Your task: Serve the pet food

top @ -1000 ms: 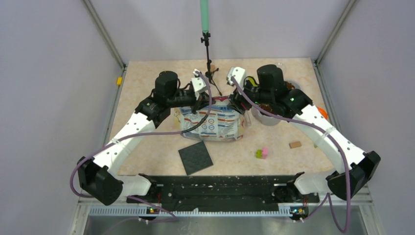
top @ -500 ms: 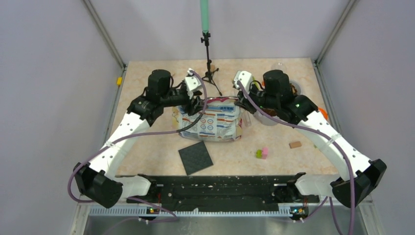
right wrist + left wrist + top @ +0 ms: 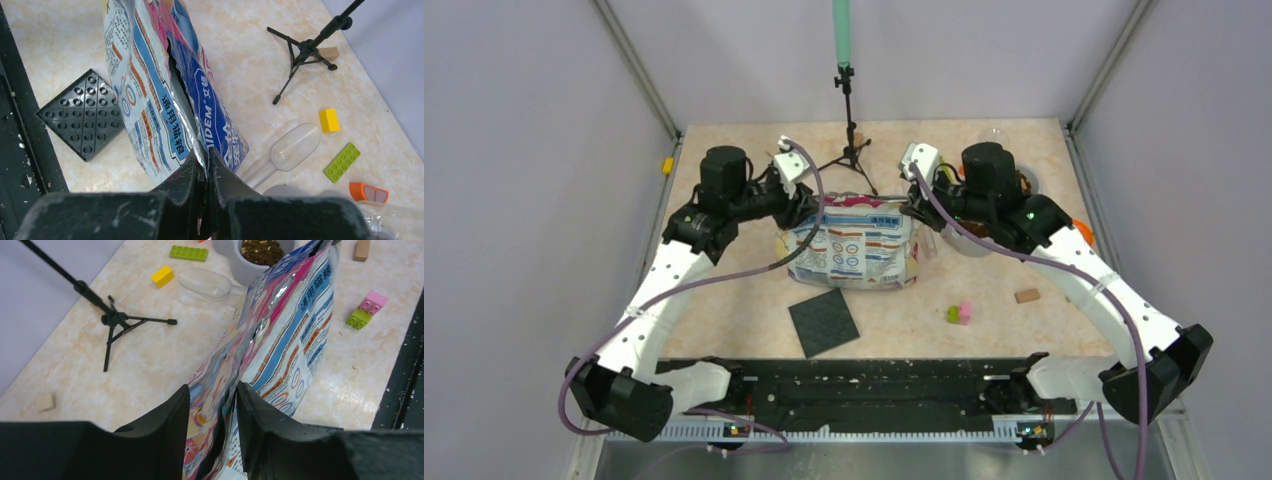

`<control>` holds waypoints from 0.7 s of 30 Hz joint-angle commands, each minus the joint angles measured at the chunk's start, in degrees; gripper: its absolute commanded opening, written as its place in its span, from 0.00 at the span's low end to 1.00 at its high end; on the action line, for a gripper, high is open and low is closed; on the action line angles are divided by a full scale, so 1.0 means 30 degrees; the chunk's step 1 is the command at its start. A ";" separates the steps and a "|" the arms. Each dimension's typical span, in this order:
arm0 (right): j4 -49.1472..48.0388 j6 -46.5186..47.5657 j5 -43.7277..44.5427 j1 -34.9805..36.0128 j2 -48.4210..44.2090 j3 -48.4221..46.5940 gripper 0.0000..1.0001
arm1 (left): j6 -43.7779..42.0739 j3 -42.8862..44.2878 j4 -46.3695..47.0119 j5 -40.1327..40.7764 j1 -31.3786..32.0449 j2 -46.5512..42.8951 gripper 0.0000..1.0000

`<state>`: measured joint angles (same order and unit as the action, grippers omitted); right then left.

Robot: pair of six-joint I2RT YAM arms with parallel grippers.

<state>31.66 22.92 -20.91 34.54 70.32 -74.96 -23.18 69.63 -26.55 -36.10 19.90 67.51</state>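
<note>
Next, I close my left gripper nearer the bag's end corner before both grippers move the bag, because it now straddles the bag's top edge well in from the bag's end.
The glossy pink-and-blue bag stands mid-table between both arms. My right gripper is shut on the foil lip at the bag's open top right corner. My left gripper straddles the top edge of the bag, well in from the bag's left end. Its jaws stand apart, with a thin dark gap by the right finger. Brown pet food fills a grey bowl beyond the bag. In the top view the right arm covers most of that bowl. A clear scoop lies empty beside the bowl.
A black tripod stands behind the bag. A black studded plate lies in front. Green and pink blocks and a tan block lie front right. A yellow block and a green brick lie by the scoop.
My left gripper opened, slid left toward the bag's left end, still well short of it, and has begun narrowing. The right gripper closed on the bag's top right corner. The bag stands about as tall as before.
</note>
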 commanded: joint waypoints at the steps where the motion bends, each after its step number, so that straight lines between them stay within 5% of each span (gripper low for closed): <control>1: -0.0888 0.0051 0.1041 -0.0529 -0.0536 -0.0647 0.00 | -0.0406 0.0913 -0.0871 0.2131 -0.0952 -0.0831 0.30; 2: -0.0955 0.0105 0.1035 -0.0551 -0.0504 -0.0612 0.00 | -0.0695 0.0772 -0.0969 0.2068 -0.1027 -0.0932 0.05; 3: -0.1000 0.0122 0.1049 -0.0557 -0.0447 -0.0633 0.00 | -0.0771 0.0583 -0.0963 0.2115 -0.1121 -0.1026 0.00; 8: -0.0907 0.0296 0.0912 -0.0587 -0.0091 -0.0974 0.00 | -0.0248 0.0539 -0.0874 0.1957 -0.1901 -0.1279 0.00; 9: -0.0914 0.0322 0.0880 -0.0587 -0.0052 -0.1055 0.00 | -0.0232 0.0553 -0.0977 0.2236 -0.1984 -0.1304 0.07; 11: -0.0964 0.0344 0.0821 -0.0587 -0.0041 -0.1046 0.00 | -0.0353 0.0595 -0.1427 0.2691 -0.2102 -0.1396 0.39; 14: -0.0913 0.0359 0.0800 -0.0616 -0.0053 -0.1030 0.00 | -0.0481 0.0599 -0.2038 0.3274 -0.2151 -0.1444 0.71; 15: -0.0889 0.0359 0.0789 -0.0616 -0.0062 -0.1051 0.00 | -0.0336 0.0656 -0.2162 0.3588 -0.2151 -0.1413 0.70; 16: -0.0893 0.0359 0.0736 -0.0617 -0.0063 -0.1029 0.00 | -0.0130 0.0696 -0.2178 0.3982 -0.2151 -0.1383 0.56; 18: -0.0883 0.0359 0.0679 -0.0617 -0.0054 -0.1001 0.00 | 0.0434 0.0581 -0.1689 0.4552 -0.2229 -0.1494 0.03; 21: -0.0881 0.0355 0.0542 -0.0617 -0.0078 -0.1011 0.00 | 0.0875 -0.0090 -0.0577 0.4462 -0.2481 -0.2053 0.00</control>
<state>30.92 23.42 -21.45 33.95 70.98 -75.07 -22.28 70.06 -33.06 -29.95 14.70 64.12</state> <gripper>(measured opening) 0.019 0.019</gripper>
